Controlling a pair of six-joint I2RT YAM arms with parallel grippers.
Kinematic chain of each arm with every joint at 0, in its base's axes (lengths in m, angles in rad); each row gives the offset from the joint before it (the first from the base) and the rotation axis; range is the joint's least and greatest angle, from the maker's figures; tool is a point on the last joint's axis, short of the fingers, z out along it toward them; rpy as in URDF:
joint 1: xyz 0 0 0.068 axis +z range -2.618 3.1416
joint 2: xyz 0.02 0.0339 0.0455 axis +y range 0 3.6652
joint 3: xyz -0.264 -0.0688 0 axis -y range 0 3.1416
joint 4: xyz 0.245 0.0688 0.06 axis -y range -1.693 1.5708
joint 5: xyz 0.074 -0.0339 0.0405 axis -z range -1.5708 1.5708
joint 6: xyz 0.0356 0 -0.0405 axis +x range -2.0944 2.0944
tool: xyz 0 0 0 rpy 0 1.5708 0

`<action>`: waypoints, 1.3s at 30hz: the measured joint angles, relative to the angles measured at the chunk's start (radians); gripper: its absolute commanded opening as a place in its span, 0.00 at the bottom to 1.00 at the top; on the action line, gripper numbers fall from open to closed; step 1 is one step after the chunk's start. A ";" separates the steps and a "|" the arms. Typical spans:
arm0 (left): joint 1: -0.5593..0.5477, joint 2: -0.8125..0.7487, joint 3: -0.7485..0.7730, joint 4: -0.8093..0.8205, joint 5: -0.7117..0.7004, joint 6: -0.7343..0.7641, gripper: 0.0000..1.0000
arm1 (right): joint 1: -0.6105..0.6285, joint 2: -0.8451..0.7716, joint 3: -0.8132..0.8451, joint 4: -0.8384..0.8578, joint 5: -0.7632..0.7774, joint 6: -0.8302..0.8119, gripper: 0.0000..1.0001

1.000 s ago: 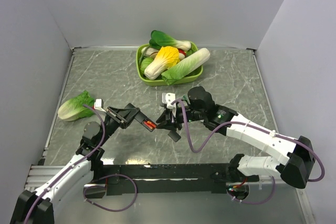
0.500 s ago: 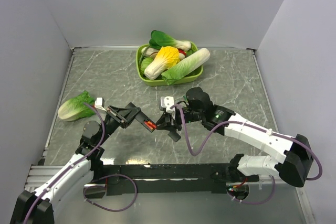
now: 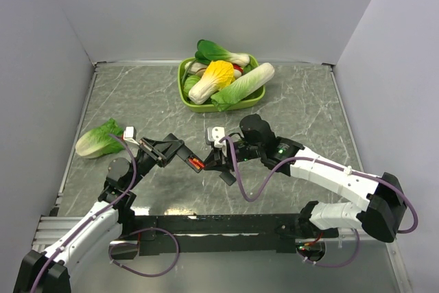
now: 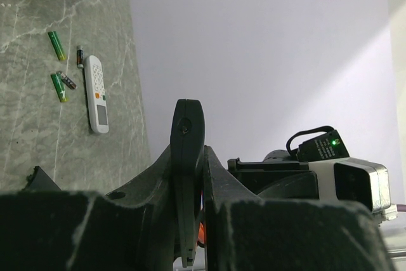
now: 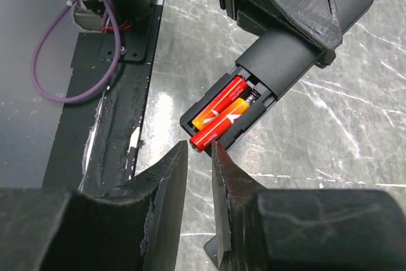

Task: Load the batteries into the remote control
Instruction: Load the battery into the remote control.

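Observation:
My right gripper needs to open, move back and push the red battery down (image 5: 220, 125) with closed fingers, because the red battery's near end (image 5: 197, 145) sticks out over the battery bay's rim.
My left gripper (image 3: 171, 150) is shut on the black remote control (image 3: 184, 158), holding it above the table with its open battery bay facing my right gripper. In the right wrist view the remote control (image 5: 285, 55) holds two red-and-orange batteries: one (image 5: 219, 103) lies in the bay, and the other has its red near end poking over the bay's rim. My right gripper (image 5: 200, 157) is open by a narrow gap, its tips either side of that red end. Green batteries (image 4: 57, 46) lie loose on the table.
A white remote (image 4: 96, 93) lies beside the loose batteries. A green bowl (image 3: 185, 97) of toy vegetables stands at the back, and a leafy green (image 3: 99, 138) lies at the left. A small flat black piece (image 5: 214, 251) lies under my right finger.
My right gripper has edged left toward the remote's open end and its jaws have narrowed. The left arm and the remote have stayed put.

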 measured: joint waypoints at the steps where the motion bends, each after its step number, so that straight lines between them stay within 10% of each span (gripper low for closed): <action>1: 0.000 0.000 0.000 -0.001 0.000 0.001 0.01 | 0.000 0.001 0.000 0.000 0.000 0.000 0.29; 39: 0.000 -0.044 0.001 -0.057 -0.037 0.034 0.01 | 0.022 0.039 0.029 -0.023 0.072 0.021 0.25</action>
